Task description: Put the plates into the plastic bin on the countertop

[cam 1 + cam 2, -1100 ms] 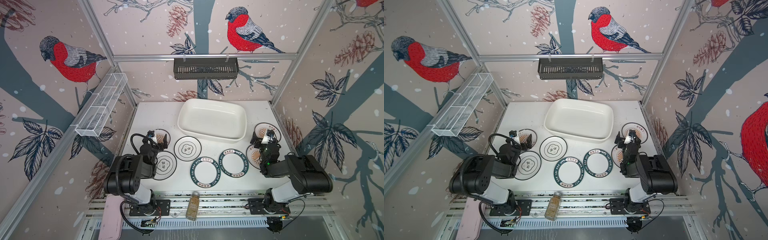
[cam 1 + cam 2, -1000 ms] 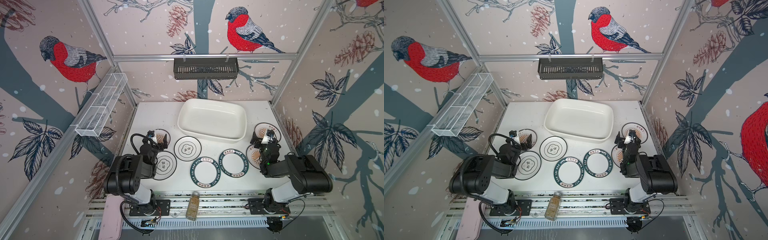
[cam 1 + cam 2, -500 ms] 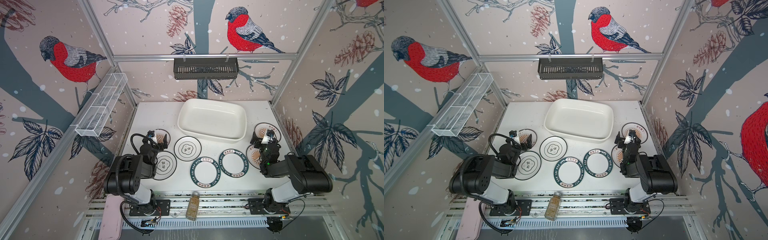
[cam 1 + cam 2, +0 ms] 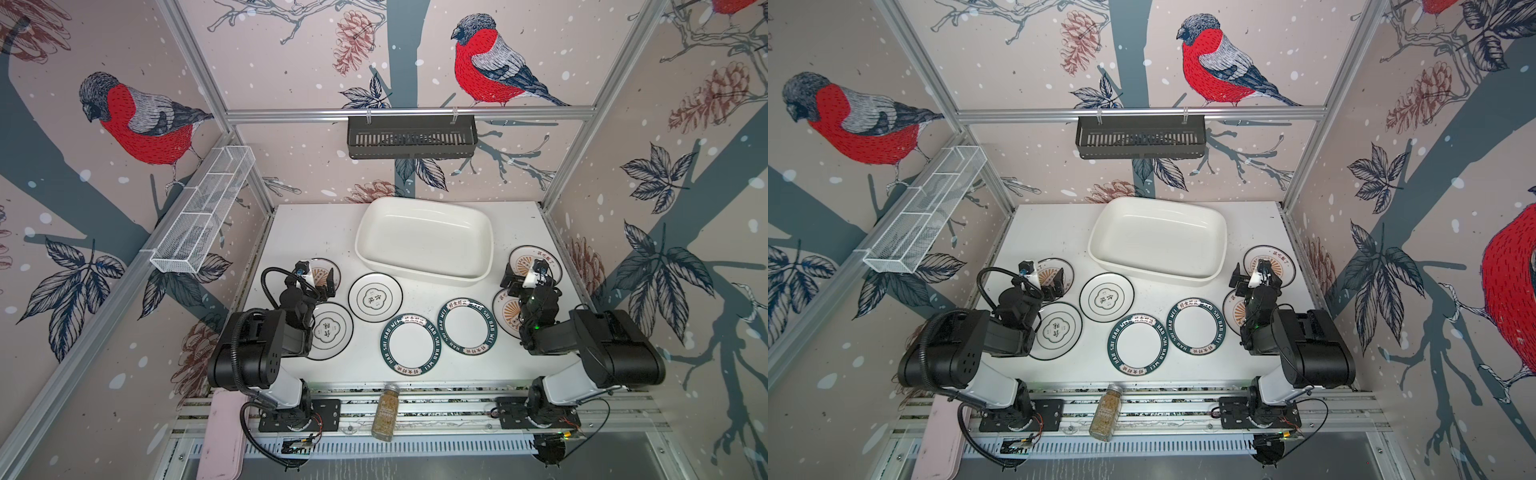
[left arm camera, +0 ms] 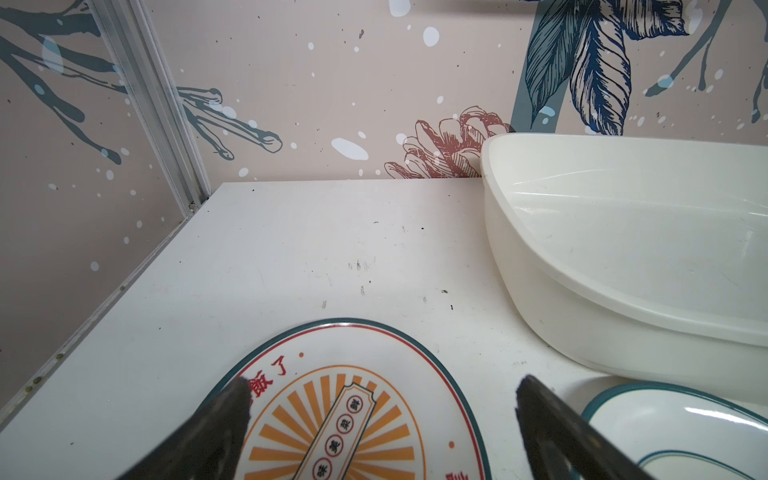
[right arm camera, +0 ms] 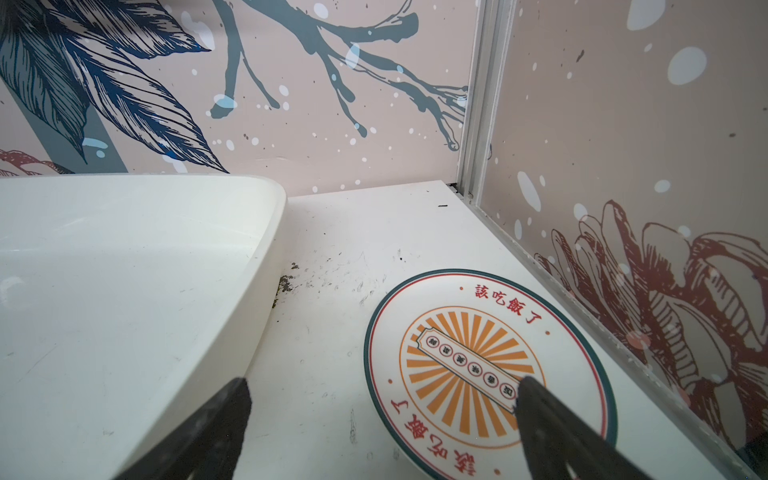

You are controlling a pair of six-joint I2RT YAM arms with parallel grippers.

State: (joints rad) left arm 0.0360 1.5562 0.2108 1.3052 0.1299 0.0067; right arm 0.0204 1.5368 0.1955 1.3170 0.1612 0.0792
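My right gripper should swing round, roll and pinch the plate's rim on the wall side, because the far sunburst plate lies flat under its level fingers.
The white plastic bin sits empty at the back of the countertop. Seven plates lie flat in front of it. Two have flower emblems, two have green lettered rims, and two sunburst ones lie on the right. My left gripper hovers open over the left sunburst plate, holding nothing. My right gripper stands open between the bin and the far right sunburst plate.
A black slotted basket hangs on the back rail. A white wire rack runs along the left wall. A spice jar lies on the front rails beside a pink pad. Walls close in both sides.
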